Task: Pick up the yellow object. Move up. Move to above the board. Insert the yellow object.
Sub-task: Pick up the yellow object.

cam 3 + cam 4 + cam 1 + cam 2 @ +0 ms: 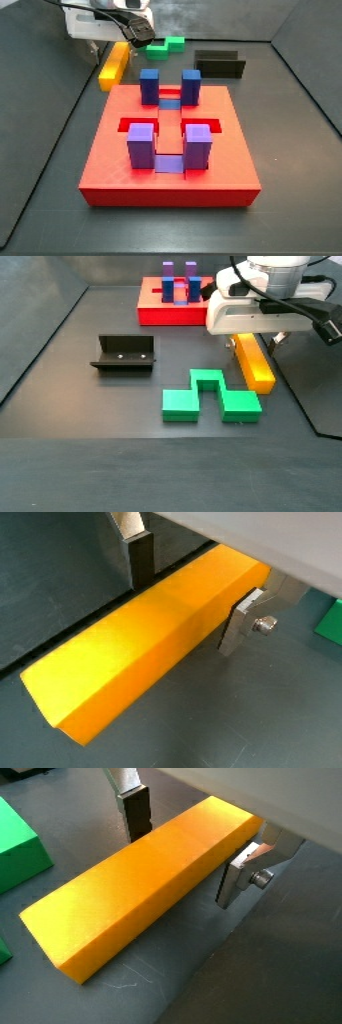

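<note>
The yellow object will slide down lengthwise between the blue and purple posts when the robot puts it in, because the posts leave a straight gap.
The yellow object is a long yellow-orange bar lying flat on the dark floor; it shows in both wrist views and both side views. My gripper straddles one end of it and is open. One finger stands apart from the bar's side, and the other finger is apart from the opposite side. The red board, with blue and purple posts, lies apart from the bar.
A green notched block lies next to the bar. The dark fixture stands on the floor away from the gripper. The enclosure walls ring the floor.
</note>
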Controlling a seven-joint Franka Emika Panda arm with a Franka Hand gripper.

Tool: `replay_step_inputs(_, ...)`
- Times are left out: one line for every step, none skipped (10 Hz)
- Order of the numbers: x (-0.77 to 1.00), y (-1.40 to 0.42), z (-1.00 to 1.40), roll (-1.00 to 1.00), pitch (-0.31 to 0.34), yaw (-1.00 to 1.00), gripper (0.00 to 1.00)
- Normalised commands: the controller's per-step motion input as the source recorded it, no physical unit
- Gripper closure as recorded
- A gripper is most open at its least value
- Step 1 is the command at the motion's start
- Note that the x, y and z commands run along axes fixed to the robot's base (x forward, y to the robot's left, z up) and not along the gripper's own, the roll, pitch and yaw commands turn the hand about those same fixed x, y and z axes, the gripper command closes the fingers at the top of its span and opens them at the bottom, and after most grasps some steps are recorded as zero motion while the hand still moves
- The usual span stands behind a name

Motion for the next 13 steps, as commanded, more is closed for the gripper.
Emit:
replay_step_inputs(0.05, 0.0, -0.15, 0.03, 0.011, 0.0, 0.0)
replay_step_inputs(0.0, 0.0, -0.17, 0.04, 0.0, 0.0, 0.0)
replay_step_inputs(0.0, -0.04, -0.12, 0.05, 0.0, 0.0, 0.0)
replay_step_inputs(0.0, -0.04, -0.08, 0.05, 0.0, 0.0, 0.0)
replay_step_inputs(0.0, 0.0, 0.0, 0.0, 0.0, 0.0, 0.0)
replay_step_inputs(0.0, 0.0, 0.0, 0.0, 0.0, 0.0, 1.0)
replay_step_inputs(0.0, 0.0, 0.0, 0.0, 0.0, 0.0, 1.0)
replay_step_inputs(0.0, 0.0, 0.0, 0.0, 0.0, 0.0, 1.0)
replay_step_inputs(0.0, 0.0, 0.0, 0.0, 0.0, 0.0, 1.0)
replay_step_inputs(0.0, 0.0, 0.0, 0.0, 0.0, 0.0, 1.0)
replay_step_inputs(0.0, 0.0, 0.0, 0.0, 0.0, 0.0, 1.0)
replay_step_inputs(0.0, 0.0, 0.0, 0.0, 0.0, 0.0, 1.0)
replay_step_inputs(0.0, 0.0, 0.0, 0.0, 0.0, 0.0, 1.0)
